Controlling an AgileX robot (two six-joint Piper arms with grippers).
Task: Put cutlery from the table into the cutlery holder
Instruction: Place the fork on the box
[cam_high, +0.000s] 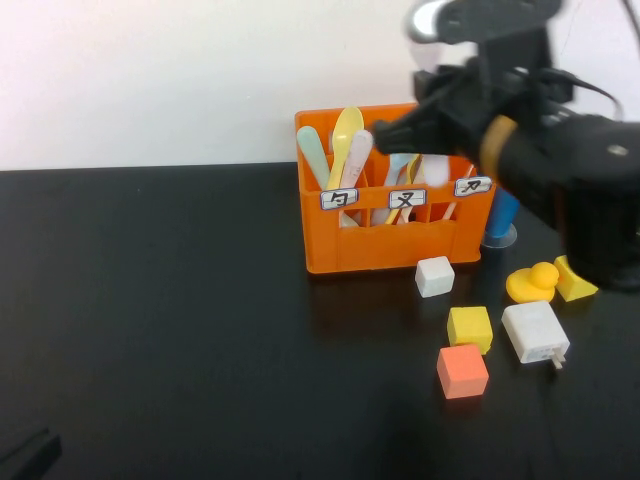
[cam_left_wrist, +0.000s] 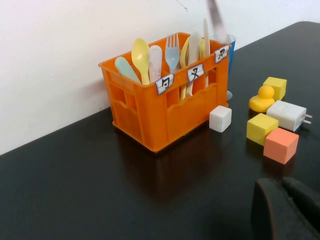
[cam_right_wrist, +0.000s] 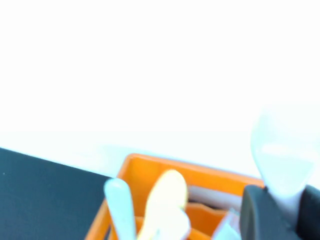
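The whitish-pink piece (cam_high: 433, 170) hangs end-down over the holder's open top, so my right gripper keeps lowering it toward the middle compartment (cam_high: 394, 174) until its end rests inside.
The orange cutlery holder (cam_high: 385, 235) stands at the back of the black table (cam_high: 150, 300), also in the left wrist view (cam_left_wrist: 160, 107). It holds several pieces: a yellow spoon (cam_left_wrist: 141, 55), a pale blue fork (cam_left_wrist: 172, 46) and a yellow handle (cam_left_wrist: 185, 52). My right gripper (cam_high: 392, 130) hovers over the holder's top. It is shut on a pale whitish-pink piece of cutlery (cam_right_wrist: 281, 150), which shows as a blurred stick (cam_left_wrist: 215, 20) above the right compartment; its rounded bowl is above the jaws. My left gripper (cam_left_wrist: 287, 210) is shut and empty, raised well above the table (cam_high: 25, 455).
A blue cup (cam_high: 500, 215) stands behind the holder's right end. In front, right of centre: a white cube (cam_high: 434, 276), a yellow cube (cam_high: 470, 327), an orange cube (cam_high: 462, 371), a white charger (cam_high: 535, 333), a yellow duck (cam_high: 533, 282). A white wall is behind.
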